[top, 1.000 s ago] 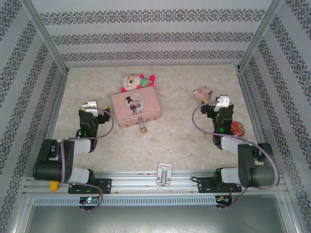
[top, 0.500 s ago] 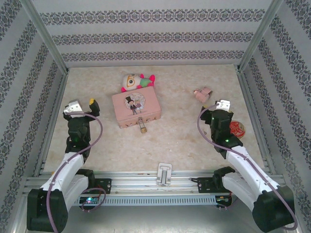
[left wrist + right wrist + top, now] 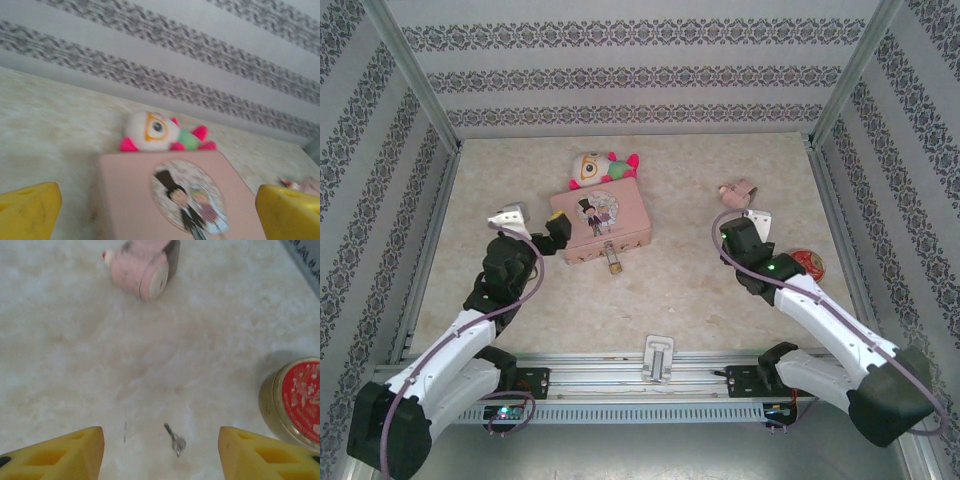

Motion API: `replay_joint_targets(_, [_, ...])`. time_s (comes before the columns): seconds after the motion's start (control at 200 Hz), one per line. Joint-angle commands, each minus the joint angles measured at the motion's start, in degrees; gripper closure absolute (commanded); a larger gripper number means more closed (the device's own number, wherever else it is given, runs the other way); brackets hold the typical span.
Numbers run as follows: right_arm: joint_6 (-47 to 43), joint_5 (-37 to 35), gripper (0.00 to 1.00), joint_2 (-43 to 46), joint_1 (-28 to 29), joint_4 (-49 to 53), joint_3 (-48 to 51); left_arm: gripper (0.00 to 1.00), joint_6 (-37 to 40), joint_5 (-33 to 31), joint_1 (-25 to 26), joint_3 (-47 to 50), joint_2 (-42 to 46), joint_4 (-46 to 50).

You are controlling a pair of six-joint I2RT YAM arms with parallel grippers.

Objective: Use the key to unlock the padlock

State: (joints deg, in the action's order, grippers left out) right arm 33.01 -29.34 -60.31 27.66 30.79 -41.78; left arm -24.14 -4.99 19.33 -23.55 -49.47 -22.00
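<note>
My right gripper should lift the silver key (image 3: pixel 176 441), which lies too far away for my left gripper, and pass it to my left gripper near the padlock (image 3: pixel 613 262).
A small silver key (image 3: pixel 175 441) lies flat on the marbled table, between the yellow fingertips (image 3: pixel 65 455) of my right gripper (image 3: pixel 161 456), which stands open and touches nothing. That gripper (image 3: pixel 752 222) hovers at the table's right, near the pink bottle. The tiny brass padlock (image 3: pixel 613 262) hangs at the front clasp of the pink tin box (image 3: pixel 598 222). My left gripper (image 3: pixel 532 226) is open just left of the box. In the left wrist view it faces the box lid (image 3: pixel 165 200) between its wide-apart yellow fingers (image 3: pixel 27 210).
A white plush toy (image 3: pixel 601 168) with pink limbs lies behind the box. A pink bottle (image 3: pixel 142 265) sits ahead of the right gripper. A red round tin (image 3: pixel 295 400) stands to its right. A metal bracket (image 3: pixel 658 357) sits at the near edge. Patterned walls enclose the table.
Both arms have moved mainly sideways over the table. The left gripper swung right, up to the pink box. The right gripper shifted left and lower over the key.
</note>
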Motion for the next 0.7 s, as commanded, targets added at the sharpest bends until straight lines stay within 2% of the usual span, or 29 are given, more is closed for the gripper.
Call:
replay_joint_targets(0.0, [8.0,3.0,0.41,-1.9,0.7,10.4,-1.9,0.01,-3.0,2.0,1.6,-2.6,-3.4,2.4])
replay_joint_targets(0.15, [12.3,7.7,0.47,-2.1,-1.0,13.8,-0.2,0.01,-4.2,4.6,1.6,-5.4,-9.0,1.6])
replay_joint_targets(0.31, [12.3,14.4,0.55,-1.3,-7.5,14.7,2.7,0.01,-5.5,5.3,1.7,-5.9,-12.8,-2.3])
replay_joint_targets(0.49, [9.9,19.7,0.57,-2.1,-12.4,11.9,4.5,0.01,-5.3,5.1,1.7,-6.6,-13.5,-2.6])
replay_joint_targets(0.695, [6.0,21.5,0.60,-9.4,-14.5,9.3,1.6,0.01,-4.3,4.2,1.7,-6.3,-12.0,-1.1])
